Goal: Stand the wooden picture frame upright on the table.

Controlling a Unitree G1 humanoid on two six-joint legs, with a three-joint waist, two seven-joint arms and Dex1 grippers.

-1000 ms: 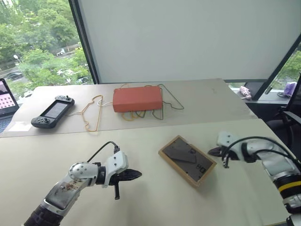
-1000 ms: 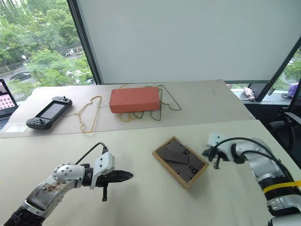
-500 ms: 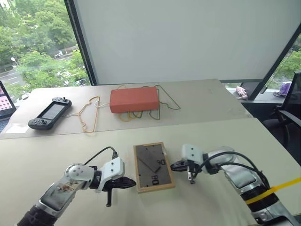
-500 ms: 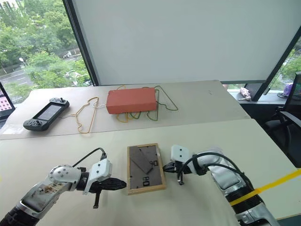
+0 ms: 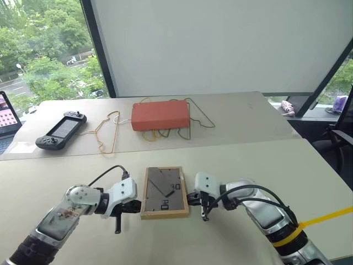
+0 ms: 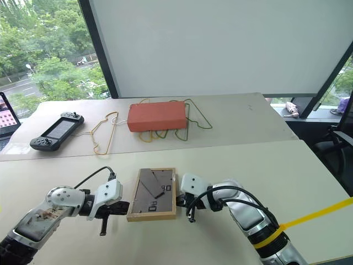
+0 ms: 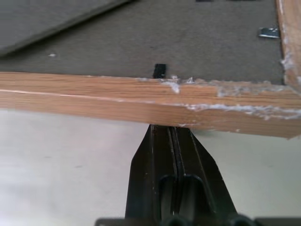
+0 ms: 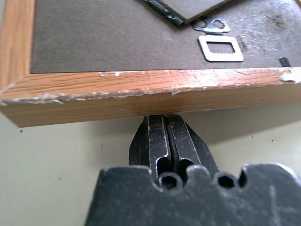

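Note:
The robot's left gripper should move back, open and turn to clamp the picture frame's long side [image 5: 145, 191] from above and below, because its shut fingers only press [image 5: 142, 206] against that side.
The wooden picture frame [image 5: 163, 192] lies face down on the near part of the table [image 5: 248, 165], its dark grey back panel and fold-out stand facing up. My left gripper [image 5: 136, 206] is shut, its tips against the frame's left edge. On the opposite side my right gripper [image 5: 190, 197] is shut too, tips at the frame's right edge. In the left wrist view the shut fingers [image 7: 171, 146] meet the underside of the wooden rail [image 7: 141, 101]. The right wrist view shows its shut fingers [image 8: 164, 141] tucked under the frame's edge [image 8: 141, 94].
An orange-red box [image 5: 160, 115] sits on coloured wire hangers [image 5: 107, 132] on the far table. A handheld game console [image 5: 62, 130] lies at far left, a laptop [image 5: 6, 118] at the left edge. A chair [image 5: 345, 127] stands at right.
My right gripper swept left, pushing the frame across the table and turning it square between both grippers. My left gripper now touches the frame's left edge. The camera view shifted slightly.

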